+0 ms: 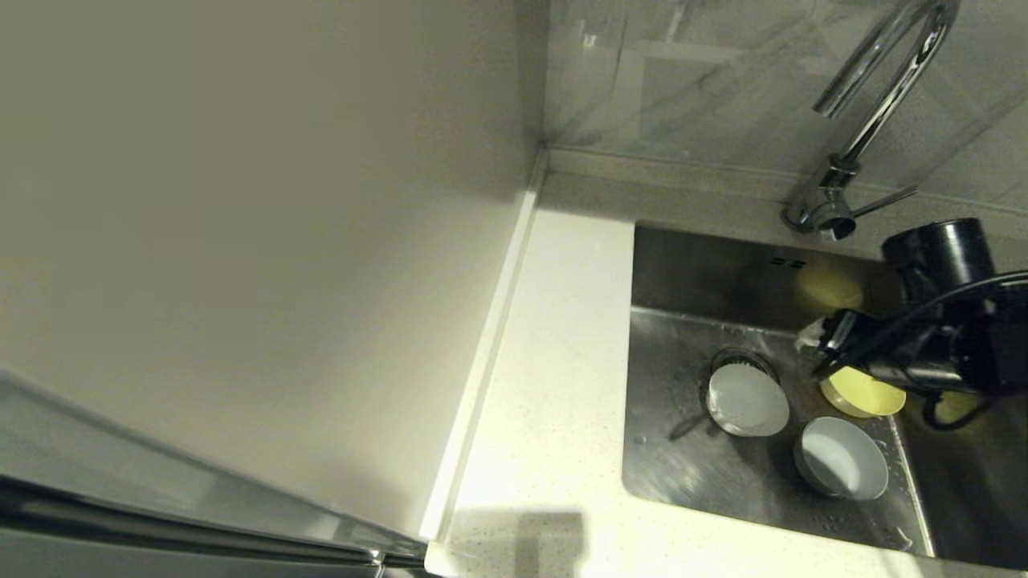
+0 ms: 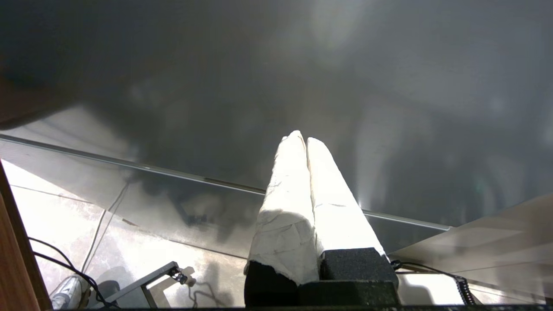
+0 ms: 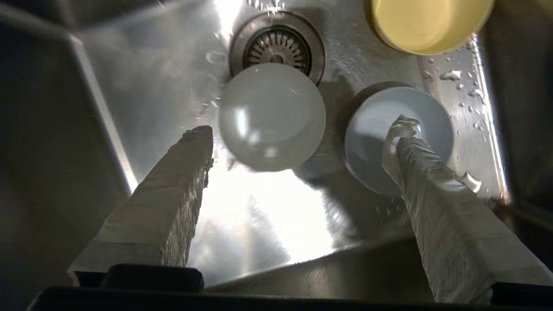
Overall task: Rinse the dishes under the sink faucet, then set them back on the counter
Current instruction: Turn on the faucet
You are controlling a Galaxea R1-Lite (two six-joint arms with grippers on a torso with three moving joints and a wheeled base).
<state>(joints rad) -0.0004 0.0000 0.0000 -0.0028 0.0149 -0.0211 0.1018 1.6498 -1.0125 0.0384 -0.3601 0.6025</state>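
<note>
The chrome faucet's spout [image 1: 831,103] points past the white bowl, so the water will fall on the open bottom of the sink when the robot pushes the thin lever [image 1: 885,201].
Three dishes lie in the steel sink [image 1: 675,449]. The white bowl [image 1: 747,399] [image 3: 272,116] rests at the edge of the drain [image 3: 276,43]. The pale bluish-white bowl [image 1: 843,457] [image 3: 371,129] sits nearer the front, and the pale yellow bowl [image 1: 863,392] [image 3: 427,21] lies partly under my right arm. My right gripper [image 1: 815,337] [image 3: 302,134] hovers above the basin, open, with nothing between its fingers. The chrome faucet [image 1: 875,104] rises behind the sink. My left gripper [image 2: 302,138] is shut and empty, away from the sink and out of the head view.
The white speckled counter [image 1: 554,361] runs along the sink's left and front edges. A cream wall panel [image 1: 241,241] stands on the left. The faucet's thin lever [image 1: 883,201] points right. Water drops lie on the sink floor [image 3: 449,75].
</note>
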